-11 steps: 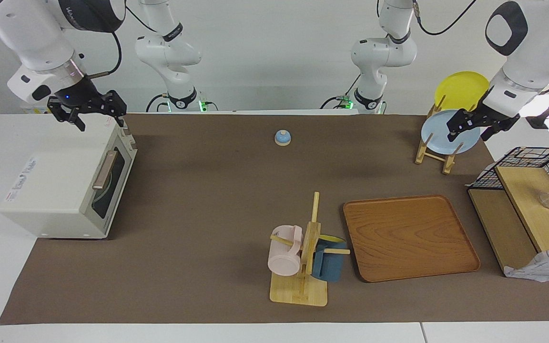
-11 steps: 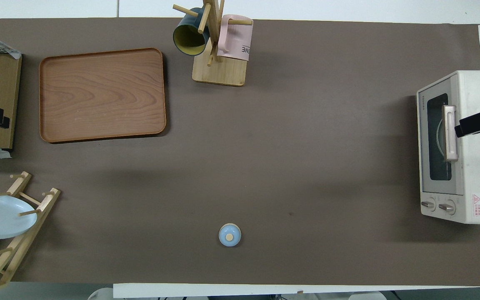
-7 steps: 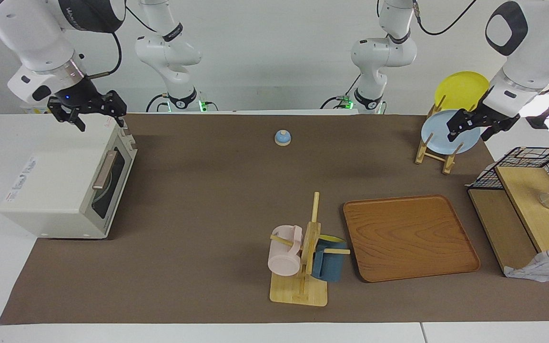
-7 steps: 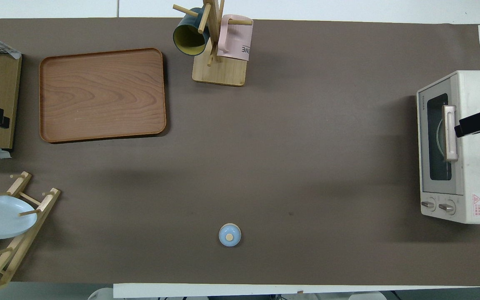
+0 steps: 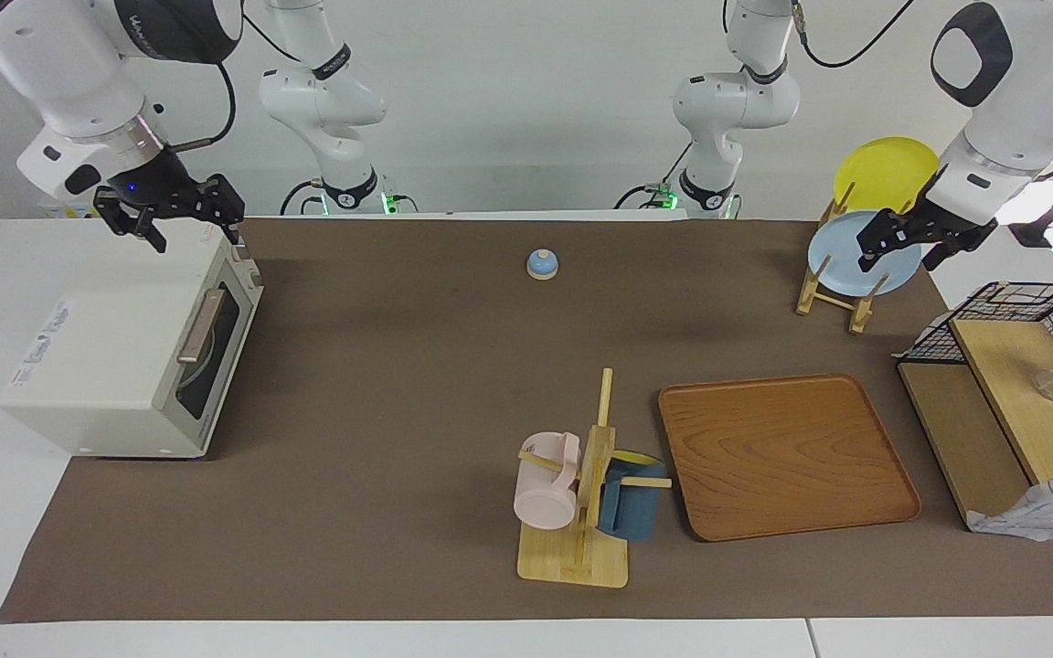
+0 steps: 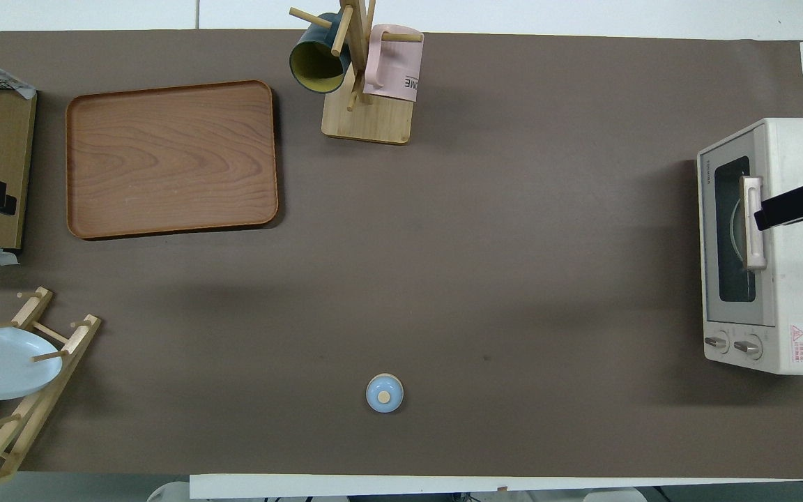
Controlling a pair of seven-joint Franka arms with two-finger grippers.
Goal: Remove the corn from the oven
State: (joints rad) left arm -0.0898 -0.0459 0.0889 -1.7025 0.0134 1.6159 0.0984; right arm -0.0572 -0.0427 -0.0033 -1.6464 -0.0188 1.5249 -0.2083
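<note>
A curved plate rim [image 6: 733, 231] shows through the oven's window, so when I lift out the plate [image 6: 738, 229], the hidden corn should come along on it.
The off-white oven [image 5: 106, 356] stands at the right arm's end of the table with its glass door shut and its bar handle [image 5: 202, 324] up. It also shows in the overhead view [image 6: 802, 293]. Through the window I see only a curved plate rim; the corn is hidden. My right gripper [image 5: 193, 233] hangs open and empty over the oven's top, near the middle of its length. One of its fingers [image 6: 788, 209] shows over the handle in the overhead view. My left gripper [image 5: 898, 260] waits open and empty over the wire basket with boards.
A small blue bell [image 5: 542, 264] sits mid-table near the robots. A mug tree [image 5: 581, 493] with a pink and a blue mug stands beside a wooden tray [image 5: 782, 457]. The rack holds a light blue plate and a yellow plate. A wire basket [image 5: 1011, 311] with boards stands at the left arm's end.
My right gripper has edged very slightly over the oven toward the door. Nothing else has moved.
</note>
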